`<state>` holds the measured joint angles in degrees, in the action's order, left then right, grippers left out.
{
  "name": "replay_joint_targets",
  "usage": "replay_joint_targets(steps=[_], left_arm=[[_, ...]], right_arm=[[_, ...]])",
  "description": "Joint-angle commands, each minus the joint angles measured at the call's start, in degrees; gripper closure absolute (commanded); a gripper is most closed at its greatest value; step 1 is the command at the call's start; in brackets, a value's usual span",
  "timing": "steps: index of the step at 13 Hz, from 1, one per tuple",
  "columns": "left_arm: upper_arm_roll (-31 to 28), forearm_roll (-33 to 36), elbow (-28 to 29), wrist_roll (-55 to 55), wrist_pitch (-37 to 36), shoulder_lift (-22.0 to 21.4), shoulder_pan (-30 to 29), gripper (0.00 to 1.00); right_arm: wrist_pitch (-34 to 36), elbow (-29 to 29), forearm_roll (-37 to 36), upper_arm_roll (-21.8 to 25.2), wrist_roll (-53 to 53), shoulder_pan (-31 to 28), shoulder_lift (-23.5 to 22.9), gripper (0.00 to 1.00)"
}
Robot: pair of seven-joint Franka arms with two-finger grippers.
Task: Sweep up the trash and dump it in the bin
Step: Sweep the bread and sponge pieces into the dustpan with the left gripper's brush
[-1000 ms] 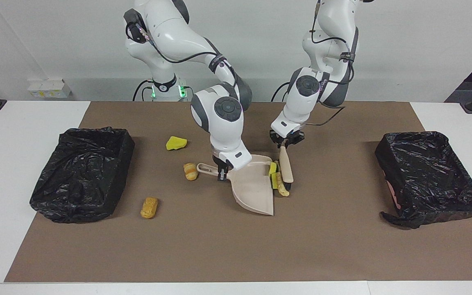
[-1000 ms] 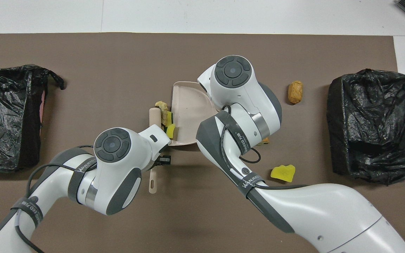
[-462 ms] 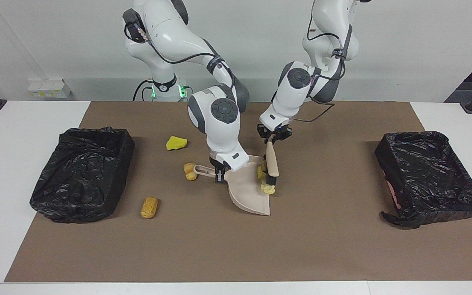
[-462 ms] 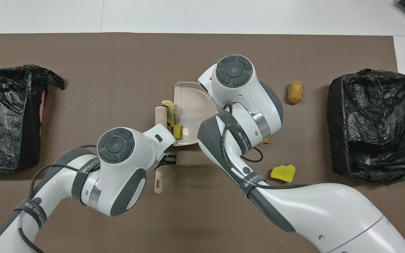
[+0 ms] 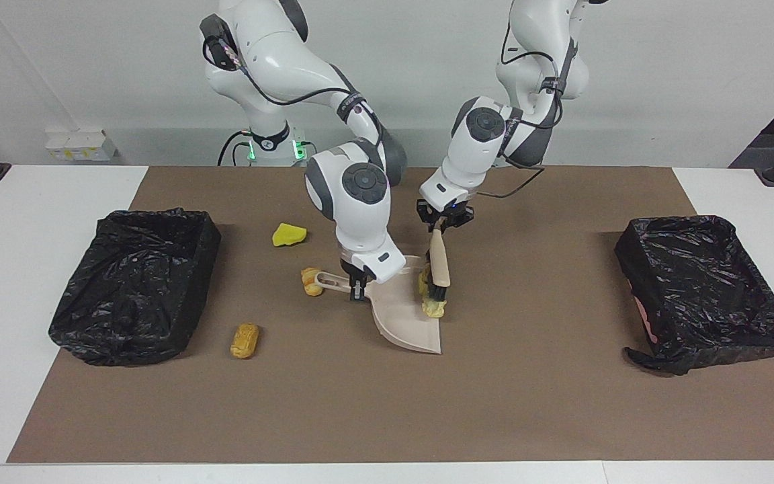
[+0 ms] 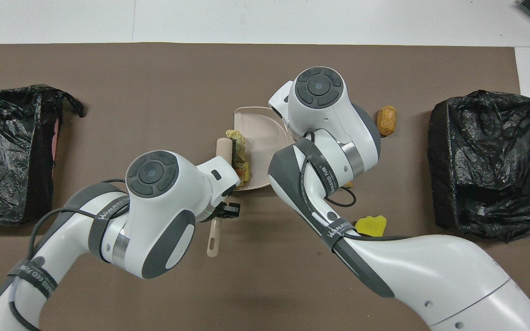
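Note:
The trash is still lying across the dustpan's opening (image 6: 239,151) next to the bristles. Next, my left gripper will move the brush away from the dustpan before it pushes the brush toward the dustpan's inside (image 6: 265,141) again.
My right gripper (image 5: 358,288) is shut on the handle of the beige dustpan (image 5: 404,316), which rests on the brown mat. My left gripper (image 5: 442,223) is shut on the beige brush (image 5: 439,261), held nearly flat along the mat with its dark bristles down. Yellow and tan trash pieces (image 5: 433,306) are pressed between the bristles and the dustpan's open mouth, and the overhead view shows that trash cluster (image 6: 239,155) beside the brush (image 6: 223,148). Loose trash lies toward the right arm's end: a yellow sponge (image 5: 289,234), a bread chunk (image 5: 311,281) by the dustpan handle, and another bread chunk (image 5: 244,340).
Two bins lined with black bags stand on the mat, one bin (image 5: 135,282) at the right arm's end and the other bin (image 5: 703,289) at the left arm's end. White table (image 5: 37,202) borders the mat.
My left arm has swept the brush toward the dustpan, pushing the trash pieces against its mouth. The dustpan has shifted slightly toward the right arm's end. The loose pieces have not moved.

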<state>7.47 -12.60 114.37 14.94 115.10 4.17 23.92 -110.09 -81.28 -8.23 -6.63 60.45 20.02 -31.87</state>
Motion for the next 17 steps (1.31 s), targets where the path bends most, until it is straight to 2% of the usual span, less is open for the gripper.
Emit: replay_joint_targets(steps=[1,4,5,7,11,15,17], left_arm=[[-0.17,-1.03,-3.54,-0.97,-4.97,-0.92,-2.21,1.00],[-0.35,-0.33,-0.30,-4.64,-2.53,-0.49,-6.51,1.00],[-0.35,-0.24,0.93,-4.83,0.96,0.39,-8.70,1.00],[-0.26,-0.24,5.13,2.41,4.06,0.84,-8.37,1.00],[-0.09,-1.03,9.72,12.27,7.49,0.39,-1.10,1.00],[0.09,-3.75,9.90,13.18,10.39,1.27,5.94,1.00],[0.18,-4.19,8.77,12.83,12.94,2.24,6.31,1.00]], right_arm=[[-1.44,-1.69,-1.27,-0.76,3.52,-2.17,1.02,1.00],[-1.44,-2.21,-1.44,-0.58,4.67,-2.53,1.10,1.00],[-1.36,-2.57,-1.88,-0.67,5.98,-3.05,1.10,1.00],[-1.62,-3.53,-2.06,-0.67,6.43,-3.68,1.45,1.00],[-1.88,-4.85,-2.14,-0.58,9.14,-3.94,1.89,1.00],[-2.14,-7.23,-4.08,-0.67,10.38,-4.99,3.04,1.00],[-2.06,-7.23,-4.08,-0.67,11.00,-5.34,3.04,1.00]])
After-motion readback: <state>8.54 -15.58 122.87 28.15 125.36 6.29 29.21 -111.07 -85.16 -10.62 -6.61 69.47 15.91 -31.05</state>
